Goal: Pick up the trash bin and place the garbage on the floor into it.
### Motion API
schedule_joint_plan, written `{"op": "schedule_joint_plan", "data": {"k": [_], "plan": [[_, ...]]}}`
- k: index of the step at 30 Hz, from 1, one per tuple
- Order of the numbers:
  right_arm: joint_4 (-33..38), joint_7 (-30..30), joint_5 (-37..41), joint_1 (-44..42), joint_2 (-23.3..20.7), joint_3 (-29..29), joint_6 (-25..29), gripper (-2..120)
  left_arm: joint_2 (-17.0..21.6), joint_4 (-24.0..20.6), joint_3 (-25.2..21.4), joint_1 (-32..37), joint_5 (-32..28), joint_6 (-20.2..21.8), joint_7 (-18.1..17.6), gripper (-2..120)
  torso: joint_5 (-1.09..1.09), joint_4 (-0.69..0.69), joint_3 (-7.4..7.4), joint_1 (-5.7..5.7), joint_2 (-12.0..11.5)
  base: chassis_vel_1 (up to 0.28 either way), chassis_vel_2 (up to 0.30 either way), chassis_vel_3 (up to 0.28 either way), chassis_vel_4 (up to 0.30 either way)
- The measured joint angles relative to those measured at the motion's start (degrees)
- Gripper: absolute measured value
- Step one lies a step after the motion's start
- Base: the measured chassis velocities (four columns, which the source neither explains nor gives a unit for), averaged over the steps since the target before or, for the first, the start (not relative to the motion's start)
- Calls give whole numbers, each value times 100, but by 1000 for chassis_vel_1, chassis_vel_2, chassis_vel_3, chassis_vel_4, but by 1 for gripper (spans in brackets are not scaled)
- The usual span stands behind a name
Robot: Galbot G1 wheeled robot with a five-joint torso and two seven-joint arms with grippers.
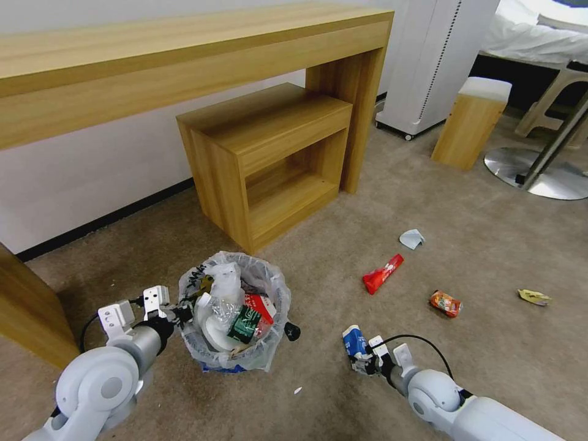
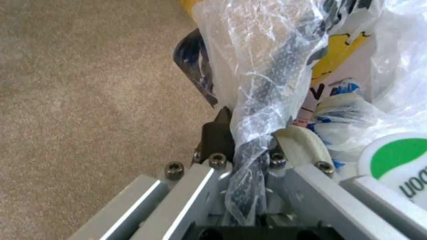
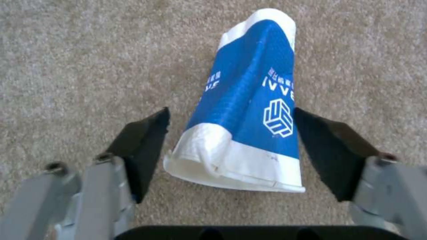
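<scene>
The blue-white paper cup (image 1: 354, 342) has a crease running down it, so I expect the cup to pinch into a sharp fold between the fingers when the robot lifts it.
The trash bin (image 1: 269, 352), lined with a crinkly white bag and full of litter, stands low on the beige floor (image 1: 343, 245) at my left. My left gripper (image 1: 182, 313) is shut on its near-left rim; the left wrist view shows the gripper (image 2: 249, 130) pinching the bag-wrapped trash bin rim (image 2: 262, 83). A flattened blue-white paper cup (image 1: 353, 340) lies on the carpet. My right gripper (image 1: 362, 360) is open around it, and in the right wrist view the gripper (image 3: 231, 111) has one black finger on each side of the cup (image 3: 249, 100). More garbage lies farther right: a red wrapper (image 1: 383, 274), a crushed orange can (image 1: 445, 303), a yellow wrapper (image 1: 534, 297) and a white tissue (image 1: 411, 238).
A long wooden desk (image 1: 184, 55) runs along the wall with a wooden cube shelf (image 1: 269, 159) under it. A white appliance (image 1: 429, 61), a white-topped wooden stool (image 1: 471, 122) and a round metal chair base (image 1: 539, 174) stand at the back right. A small white scrap (image 1: 297, 389) lies near the bin.
</scene>
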Motion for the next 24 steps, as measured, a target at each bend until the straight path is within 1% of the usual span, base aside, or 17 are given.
{"op": "schedule_joint_plan", "data": {"k": [2, 3, 4, 5, 6, 7, 8, 11, 12, 14, 15, 16, 17, 19, 24], "plan": [[7, 24, -1, 0, -14, -5, 35, 61, 1, 4, 0, -6, -1, -6, 0, 0, 0, 0, 0, 0, 0, 0, 0, 0, 0], [9, 31, -1, -1, -27, -7, 57, 54, -1, 4, 2, -12, -1, -11, 0, 0, 0, 0, 0, 0, 0, 0, 0, 0, 0], [9, 31, -1, -1, -27, -7, 57, 54, -1, 4, 2, -12, -1, -11, 0, 0, 0, 0, 0, 0, 0, 0, 0, 0, 0], [9, 31, -1, -4, -36, -7, 79, 49, -4, 4, 6, -14, -1, -12, 0, 0, 0, 0, 0, 0, 0, 0, 0, 0, 0], [9, 30, -4, -9, -41, -7, 92, 47, -6, 4, 11, -14, -2, -12, 0, 0, 0, 0, 0, 0, 0, 0, 0, 0, 0], [9, 29, -10, -16, -47, -8, 103, 41, -8, 4, 16, -15, -2, -12, 0, 0, 0, 0, 0, 0, 0, 0, 0, 0, 0], [9, 29, -10, -16, -47, -8, 103, 41, -8, 4, 16, -15, -2, -12, 0, 0, 0, 0, 0, 0, 0, 0, 0, 0, 0], [10, 28, -23, -37, -54, -9, 125, 25, -12, -3, 17, -12, -1, -18, 0, 0, 0, 0, 0, 0, 0, 0, 0, 0, 0], [10, 28, -23, -37, -54, -9, 125, 25, -12, -3, 17, -12, -1, -18, 0, 0, 0, 0, 0, 0, 0, 0, 0, 0, 0], [13, 28, -26, -42, -55, -9, 129, 18, -13, -18, 16, -6, -1, -23, 0, 0, 0, 0, 0, 0, 0, 0, 0, 0, 0], [12, 27, -31, -48, -57, -15, 140, 11, -18, -34, 12, 8, 2, -36, 0, 0, 0, 0, 0, 0, 0, 0, 0, 0, 0], [12, 27, -31, -48, -57, -15, 140, 11, -18, -34, 12, 8, 2, -36, 0, 0, 0, 0, 0, 0, 0, 0, 0, 0, 0], [6, 26, -41, -50, -59, -21, 151, 6, -24, -41, 7, 14, 5, -38, 0, 0, 0, 0, 0, 0, 0, 0, 0, 0, 0], [-5, 20, -52, -50, -62, -31, 171, 0, -40, -53, 5, 27, 13, -41, -1, 0, 0, 0, 0, 0, 0, 0, 0, 0, 0], [-46, 11, -52, -41, -56, -52, 209, 0, -68, -54, 11, 34, 39, -58, -1, 0, 0, 0, 0, 0, 0, 0, 0, 0, 0]]}}
